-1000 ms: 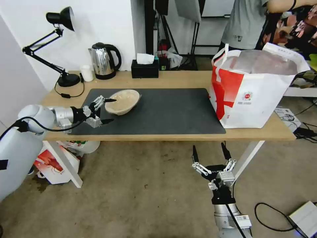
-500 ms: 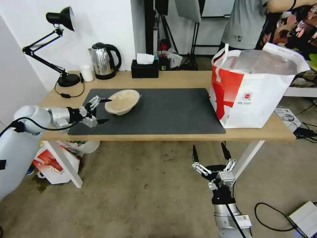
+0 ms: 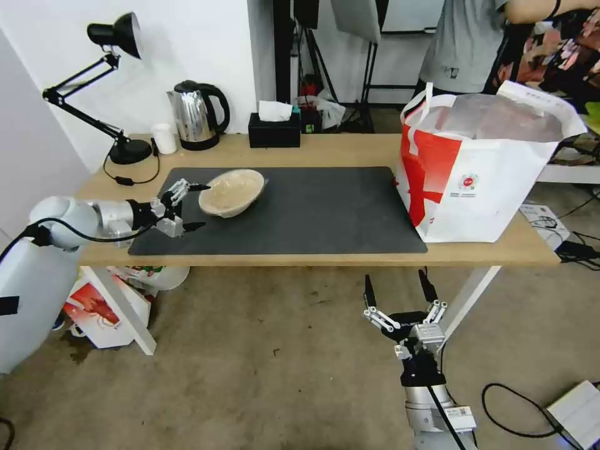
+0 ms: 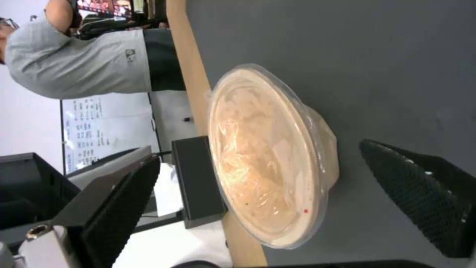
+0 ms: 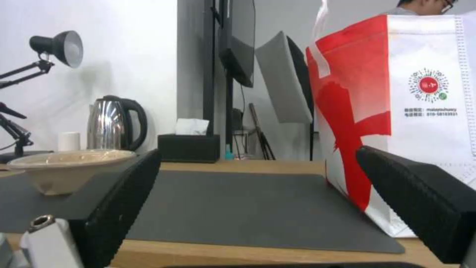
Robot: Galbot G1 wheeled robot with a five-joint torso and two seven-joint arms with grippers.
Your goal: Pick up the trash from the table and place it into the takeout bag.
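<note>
The clear film's edge is lying over the bowl's rim, so I expect the clear film to come along with the beige shallow bowl (image 3: 232, 192) when I lift the bowl.
A beige shallow bowl (image 3: 232, 191), covered with clear film, sits on the left part of the dark grey mat (image 3: 325, 212) on the light-wood table (image 3: 337, 150). My left gripper (image 3: 205, 205) is open just left of the bowl, level with its rim, one finger on each side and neither touching it. The left wrist view shows the bowl (image 4: 267, 156) ahead between the black fingers (image 4: 119, 201). The takeout bag (image 3: 481, 181) stands open at the table's right end. My right gripper (image 3: 395, 278) is open in front of the table's front edge, a little higher than the tabletop, facing the bag (image 5: 411, 123).
Along the back edge stand a black desk lamp (image 3: 115, 81), a steel kettle (image 3: 197, 115), a small white cup (image 3: 164, 137) and a black tissue box (image 3: 274, 128). A red-and-white box-like bag (image 3: 103, 312) sits on the floor under the table's left end. A person stands behind the bag.
My left gripper has drawn back a little to the left, away from the bowl, still open. The bowl and the right arm have stayed put.
</note>
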